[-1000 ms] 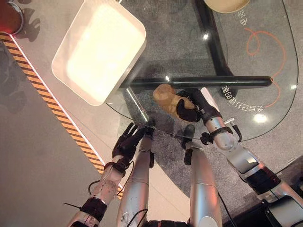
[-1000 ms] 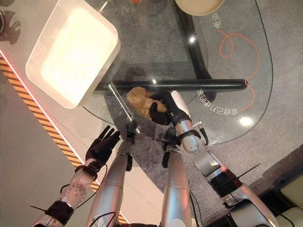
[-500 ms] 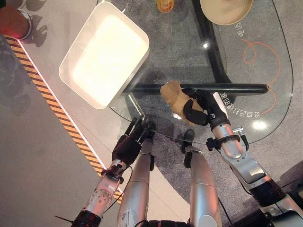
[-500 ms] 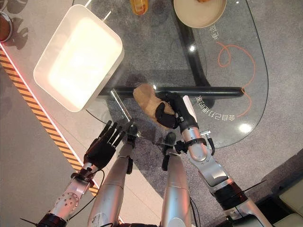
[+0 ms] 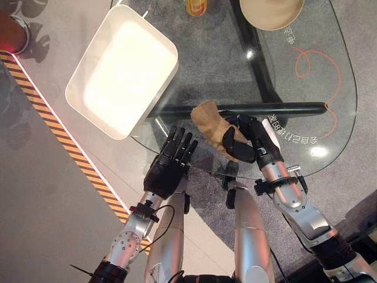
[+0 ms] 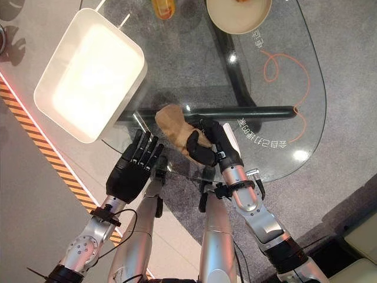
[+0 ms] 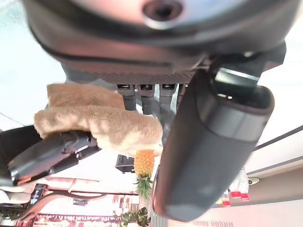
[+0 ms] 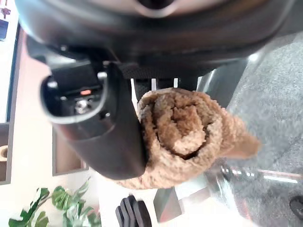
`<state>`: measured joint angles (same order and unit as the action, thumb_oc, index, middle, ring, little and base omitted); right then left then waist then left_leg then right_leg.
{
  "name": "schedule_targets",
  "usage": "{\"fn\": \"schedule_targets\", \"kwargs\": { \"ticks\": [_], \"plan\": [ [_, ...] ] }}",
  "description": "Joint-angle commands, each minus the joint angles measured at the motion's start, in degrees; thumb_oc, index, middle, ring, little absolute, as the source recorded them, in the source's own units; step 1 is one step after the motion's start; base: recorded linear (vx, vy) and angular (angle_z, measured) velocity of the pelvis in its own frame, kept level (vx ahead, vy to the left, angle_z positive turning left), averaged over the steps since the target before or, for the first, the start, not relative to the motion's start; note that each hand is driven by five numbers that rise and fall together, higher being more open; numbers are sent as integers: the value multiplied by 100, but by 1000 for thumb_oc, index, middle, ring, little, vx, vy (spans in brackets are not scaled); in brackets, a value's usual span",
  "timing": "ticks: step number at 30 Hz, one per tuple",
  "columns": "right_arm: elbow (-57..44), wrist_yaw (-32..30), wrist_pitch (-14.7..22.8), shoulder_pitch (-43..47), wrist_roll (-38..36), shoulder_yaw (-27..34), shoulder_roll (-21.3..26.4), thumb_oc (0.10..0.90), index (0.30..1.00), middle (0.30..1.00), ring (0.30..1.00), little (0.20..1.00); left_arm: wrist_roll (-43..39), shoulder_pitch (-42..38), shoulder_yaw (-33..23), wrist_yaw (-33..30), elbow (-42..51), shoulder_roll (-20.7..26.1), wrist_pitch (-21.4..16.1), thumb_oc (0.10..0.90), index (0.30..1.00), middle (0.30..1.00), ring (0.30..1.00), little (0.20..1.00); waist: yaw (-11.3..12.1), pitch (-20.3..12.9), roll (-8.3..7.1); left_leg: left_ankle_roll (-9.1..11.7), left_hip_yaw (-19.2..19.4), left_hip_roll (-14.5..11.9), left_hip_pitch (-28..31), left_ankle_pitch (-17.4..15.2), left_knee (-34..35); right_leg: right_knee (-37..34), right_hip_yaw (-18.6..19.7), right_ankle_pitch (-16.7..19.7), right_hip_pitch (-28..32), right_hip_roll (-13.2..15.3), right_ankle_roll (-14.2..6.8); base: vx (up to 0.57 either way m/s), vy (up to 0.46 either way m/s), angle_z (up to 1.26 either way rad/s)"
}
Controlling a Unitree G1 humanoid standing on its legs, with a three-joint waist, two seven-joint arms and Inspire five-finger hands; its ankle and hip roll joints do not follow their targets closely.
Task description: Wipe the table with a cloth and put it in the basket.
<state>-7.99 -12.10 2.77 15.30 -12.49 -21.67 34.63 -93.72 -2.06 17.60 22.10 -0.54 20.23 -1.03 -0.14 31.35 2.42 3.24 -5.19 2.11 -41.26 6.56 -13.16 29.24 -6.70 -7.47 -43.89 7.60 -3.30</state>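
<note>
Thick layers [image 7: 86,108] are folded together. The tan cloth [image 5: 210,122] will stay a compact bundle when I carry it to the basket.
My right hand [image 5: 244,140] is shut on a tan fluffy cloth [image 5: 207,119], bunched up over the near part of the glass table [image 5: 206,65]. In the right wrist view the thumb [image 8: 104,127] presses the rolled cloth [image 8: 184,132] against the fingers. My left hand [image 5: 168,166] is open with straight fingers at the table's near edge, just left of the cloth. From its wrist the cloth [image 7: 99,123] shows past its fingers. The white rectangular basket [image 5: 147,94] stands at the far left, partly over the table's left edge.
A tan bowl [image 5: 271,12] and an orange bottle [image 5: 196,6] stand at the table's far side. A black frame bar [image 5: 277,108] runs under the glass behind the cloth. Orange-black striped tape [image 5: 65,138] crosses the floor on the left.
My left hand has come up and forward to the table's edge, closer to the cloth. The right hand keeps its hold on the cloth. The camera has shifted a little.
</note>
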Motion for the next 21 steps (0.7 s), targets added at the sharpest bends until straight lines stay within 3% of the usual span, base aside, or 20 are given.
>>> {"fn": "schedule_targets", "kwargs": {
  "ticks": [1, 12, 17, 21],
  "plan": [
    [-1579, 449, 945, 405, -160, -132, 33, 100, 300, 300, 300, 200, -117, 67, 122, 266, 889, 158, -96, 800, 900, 900, 900, 900, 55, -155, -132, -322, 707, 199, 8, -776, -757, -852, -65, 694, 261, -467, -47, 0, 0, 0],
    [-1775, 92, 1160, 699, -157, -387, 41, 100, 300, 300, 300, 200, 83, -131, 225, -256, 979, 245, -150, 800, 900, 900, 900, 900, 48, -155, -172, -325, 697, 221, -44, -770, -782, -889, -9, 739, 216, -491, -63, 0, 0, 0],
    [-1891, -6, 1059, 674, 29, -363, 144, 100, 300, 300, 300, 200, 378, -94, 233, -610, 1090, 328, 133, 800, 900, 900, 900, 900, 45, -155, -139, -322, 704, 213, -55, -765, -789, -903, -2, 748, 212, -475, -58, 0, 0, 0],
    [-1855, -249, 1128, 691, -11, -346, 139, 100, 300, 300, 300, 200, 318, -87, 248, -699, 1027, 359, 120, 800, 900, 900, 900, 900, 43, -155, -128, -323, 706, 213, -54, -771, -792, -901, 3, 746, 201, -472, -65, 0, 0, 0]
  ]
}}
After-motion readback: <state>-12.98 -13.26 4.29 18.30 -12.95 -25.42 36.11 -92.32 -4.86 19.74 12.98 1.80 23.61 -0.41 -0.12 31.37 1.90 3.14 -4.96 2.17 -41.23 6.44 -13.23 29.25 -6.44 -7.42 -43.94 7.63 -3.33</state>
